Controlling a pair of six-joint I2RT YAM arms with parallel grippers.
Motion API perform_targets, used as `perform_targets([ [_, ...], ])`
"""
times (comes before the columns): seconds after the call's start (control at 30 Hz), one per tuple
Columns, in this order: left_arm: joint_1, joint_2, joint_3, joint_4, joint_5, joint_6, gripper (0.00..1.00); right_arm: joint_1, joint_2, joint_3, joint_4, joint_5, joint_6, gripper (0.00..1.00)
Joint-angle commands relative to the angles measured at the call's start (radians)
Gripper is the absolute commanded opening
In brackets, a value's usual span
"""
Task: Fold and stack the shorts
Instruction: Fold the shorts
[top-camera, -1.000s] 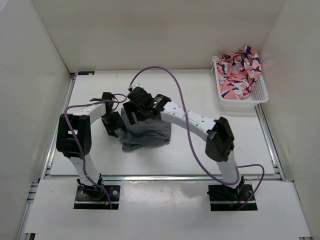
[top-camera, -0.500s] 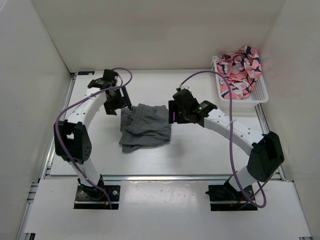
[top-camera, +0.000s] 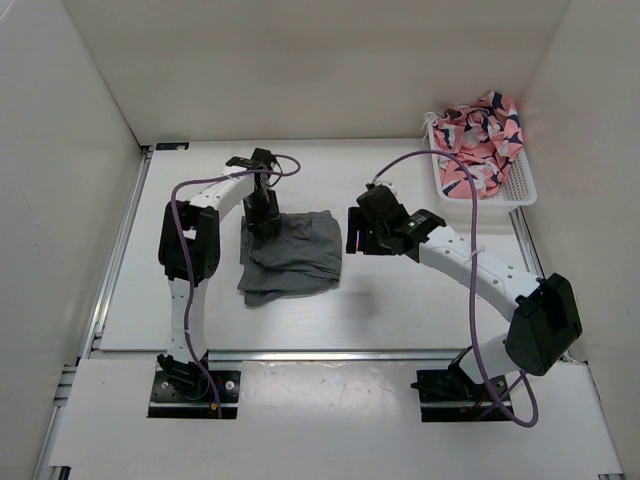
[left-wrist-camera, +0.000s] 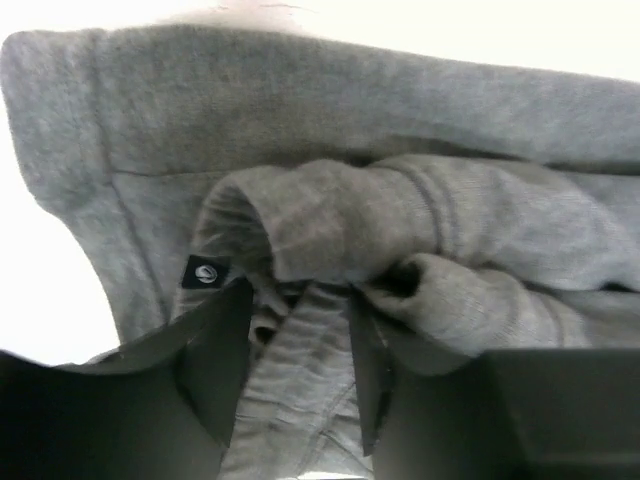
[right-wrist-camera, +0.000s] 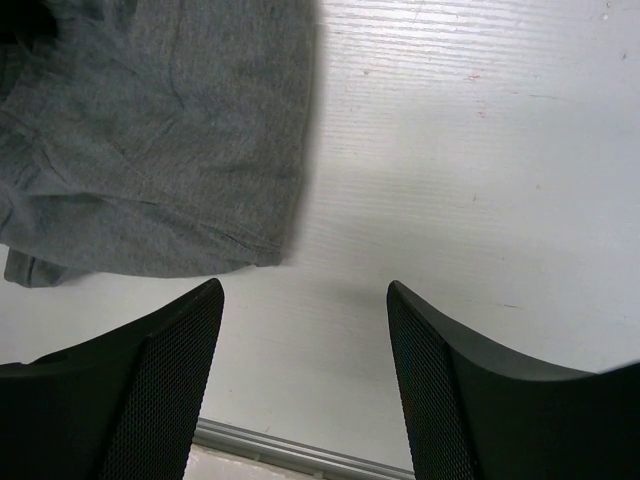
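Observation:
The shorts' upper layer (left-wrist-camera: 335, 215) is bunched up under my left gripper, so I should pinch the opposite edge (top-camera: 338, 255) with my right gripper while my left gripper pulls the layer flat.
The grey shorts (top-camera: 292, 256) lie folded in a rough square on the table, left of centre. My left gripper (top-camera: 265, 216) sits on their far left corner. In the left wrist view a band of grey knit (left-wrist-camera: 300, 390) fills the gap between the two dark fingers (left-wrist-camera: 215, 350), so that gripper (left-wrist-camera: 295, 350) is closing on the shorts (left-wrist-camera: 330, 130). My right gripper (top-camera: 352, 232) hovers just off the shorts' right edge. In the right wrist view it (right-wrist-camera: 305, 340) is open over bare table, with the shorts (right-wrist-camera: 160, 150) at the upper left.
A white basket (top-camera: 522, 188) at the back right holds pink patterned clothes (top-camera: 480, 135). White walls close in the table on three sides. A metal rail (top-camera: 320, 352) runs along the table's near edge.
The left gripper moved from the shorts' left edge to their far left corner and is closing on the fabric. The right gripper drew off the shorts to their right.

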Motion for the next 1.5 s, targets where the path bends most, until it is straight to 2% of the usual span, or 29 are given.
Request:
perform_targets([
  [0.0,-0.003,-0.092,0.027,-0.008,0.012,0.013,0.44,-0.008,-0.022,0.009,-0.009,0.023,0.005,0.71],
  [0.03,-0.003,-0.11,0.015,-0.008,-0.003,0.013,0.26,-0.008,-0.022,0.009,-0.009,0.023,0.005,0.71],
  [0.1,-0.003,-0.158,0.002,-0.034,-0.015,0.013,0.1,-0.008,-0.031,0.009,-0.009,0.023,0.005,0.71],
  [0.3,0.007,-0.311,-0.025,-0.106,-0.063,-0.019,0.1,-0.008,-0.031,0.009,-0.009,0.033,0.005,0.71],
  [0.43,0.065,-0.405,-0.111,-0.062,0.044,-0.004,0.1,-0.017,-0.014,0.009,0.0,0.01,-0.004,0.73],
  [0.53,0.065,-0.373,-0.148,-0.051,0.078,0.023,0.3,-0.017,0.045,0.046,0.034,-0.064,-0.013,0.87],
  [0.57,0.044,-0.362,-0.165,-0.051,0.078,0.034,0.49,-0.03,0.064,0.055,0.048,-0.091,-0.013,0.91],
  [0.6,0.034,-0.362,-0.18,-0.039,0.078,0.034,0.64,-0.042,0.098,0.055,0.066,-0.157,-0.013,0.93],
  [0.67,0.021,-0.341,-0.221,-0.029,0.057,0.034,0.85,-0.051,0.125,0.066,0.11,-0.223,-0.001,0.95],
  [0.7,0.02,-0.341,-0.234,-0.019,0.045,0.034,0.89,-0.066,0.139,0.066,0.126,-0.249,0.009,0.95],
  [0.83,0.02,-0.312,-0.288,0.014,0.055,0.045,0.89,-0.128,0.231,0.066,0.198,-0.397,0.032,0.95],
  [0.9,0.011,-0.281,-0.298,0.036,0.078,0.057,0.85,-0.148,0.285,0.057,0.239,-0.447,0.046,0.95],
  [0.97,0.011,-0.272,-0.298,0.037,0.114,0.068,0.72,-0.148,0.323,0.084,0.239,-0.478,0.056,0.94],
  [1.03,0.011,-0.262,-0.308,0.047,0.114,0.068,0.54,-0.148,0.366,0.096,0.252,-0.478,0.056,0.92],
  [1.07,0.011,-0.262,-0.308,0.047,0.123,0.068,0.42,-0.148,0.38,0.097,0.252,-0.478,0.056,0.92],
  [1.1,0.011,-0.262,-0.308,0.047,0.123,0.068,0.19,-0.148,0.409,0.109,0.252,-0.487,0.056,0.9],
  [1.13,0.011,-0.262,-0.308,0.047,0.123,0.068,0.1,-0.148,0.425,0.124,0.264,-0.501,0.056,0.88],
  [1.23,0.011,-0.293,-0.289,0.035,0.123,0.068,0.1,-0.148,0.471,0.149,0.273,-0.517,0.056,0.73],
  [1.27,0.011,-0.304,-0.276,0.023,0.123,0.068,0.1,-0.148,0.471,0.149,0.287,-0.532,0.056,0.61],
  [1.33,0.011,-0.347,-0.243,-0.006,0.112,0.068,0.1,-0.148,0.481,0.159,0.287,-0.541,0.056,0.42],
  [1.37,0.011,-0.364,-0.234,-0.017,0.112,0.068,0.1,-0.148,0.481,0.159,0.287,-0.529,0.056,0.22],
  [1.47,0.011,-0.437,-0.205,-0.069,0.062,0.057,0.1,-0.148,0.434,0.149,0.287,-0.497,0.056,0.01],
])
